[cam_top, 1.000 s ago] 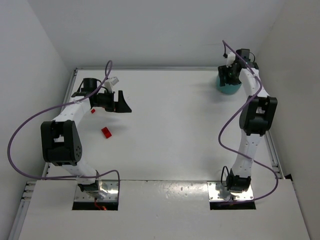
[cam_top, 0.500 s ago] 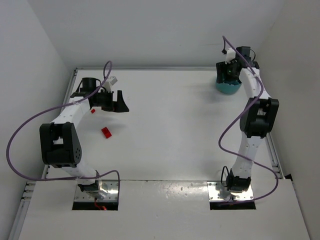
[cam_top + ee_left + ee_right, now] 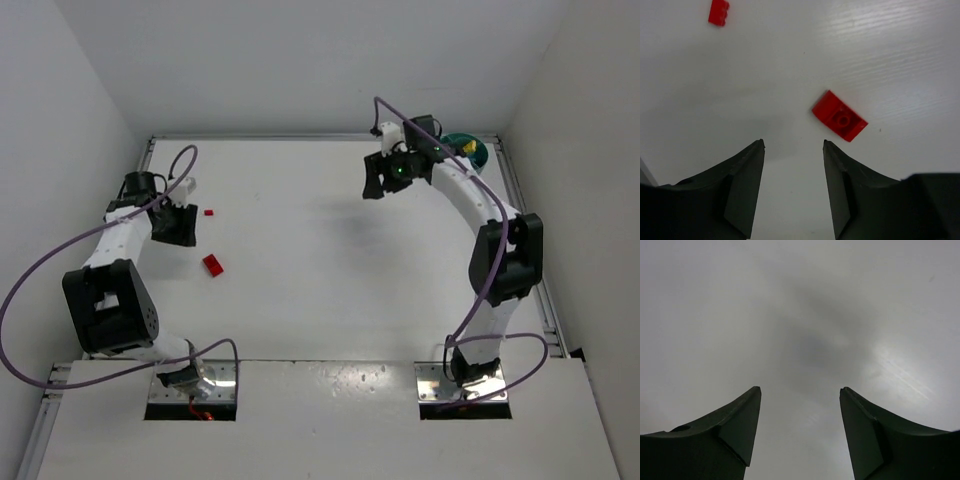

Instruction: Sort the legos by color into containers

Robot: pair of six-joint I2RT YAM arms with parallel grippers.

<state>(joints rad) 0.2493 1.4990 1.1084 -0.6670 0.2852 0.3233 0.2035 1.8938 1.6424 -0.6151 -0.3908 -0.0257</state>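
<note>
The flat red brick (image 3: 213, 265) lies slanted to my left gripper's fingers, so my left gripper should turn and take the brick's long sides (image 3: 832, 125) before handing it over.
Two red legos lie on the white table at the left: a flat red brick (image 3: 213, 264) (image 3: 840, 121) and a tiny red brick (image 3: 208, 212) (image 3: 719, 12). My left gripper (image 3: 182, 232) (image 3: 793, 145) hangs just short of the flat brick, open, with only bare table between its fingers. The teal container (image 3: 466, 150) stands in the far right corner with a yellow lego (image 3: 468, 147) inside. My right gripper (image 3: 375, 185) (image 3: 800, 389) is left of the container, over bare table, open and empty. No whitish lego shows.
White walls close the table at the back and both sides, and a metal rail (image 3: 145, 165) runs along the left edge. Purple cables (image 3: 40, 260) loop from both arms. The arm bases (image 3: 195, 380) sit at the near edge.
My left gripper drew back to the left and its jaws narrowed; the tiny red brick now lies slightly further right. My right arm swung left, away from the teal container, uncovering it.
</note>
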